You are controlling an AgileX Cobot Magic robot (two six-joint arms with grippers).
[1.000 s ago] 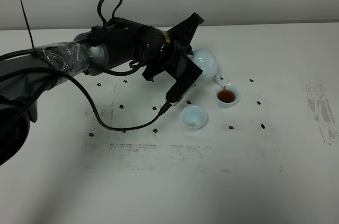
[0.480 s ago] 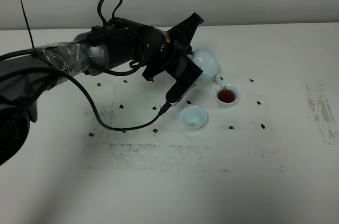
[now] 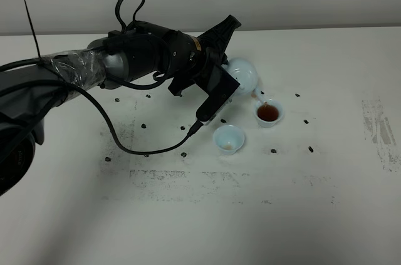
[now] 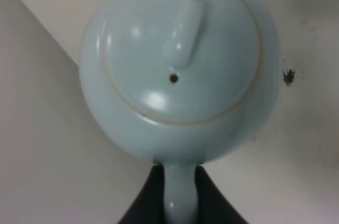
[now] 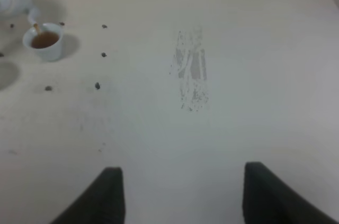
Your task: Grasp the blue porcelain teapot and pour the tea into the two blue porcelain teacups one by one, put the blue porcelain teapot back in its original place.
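Observation:
Brown tea is high in the teacup (image 3: pixel 268 113) under the spout, so the robot's left gripper should tip the teapot upright before it carries the teapot to the empty teacup (image 3: pixel 229 140).
The blue porcelain teapot (image 3: pixel 245 76) hangs tilted above the white table, spout down over the right teacup (image 3: pixel 269 113), which holds brown tea. A thin brown stream runs from the spout into that teacup (image 5: pixel 44 40). My left gripper (image 3: pixel 227 77) is shut on the teapot's loop handle; in the left wrist view its black fingers (image 4: pixel 151 200) flank the handle below the lidded teapot (image 4: pixel 180 70). The second teacup (image 3: pixel 229 139) stands nearer the front, with no tea visible in it. My right gripper (image 5: pixel 180 195) is open over bare table, off to the right of the cups.
Small dark specks (image 3: pixel 310 149) lie scattered around the cups. Grey scuffed patches (image 3: pixel 379 130) mark the table at the right and in front. The left arm's black cable (image 3: pixel 125 146) droops onto the table left of the cups.

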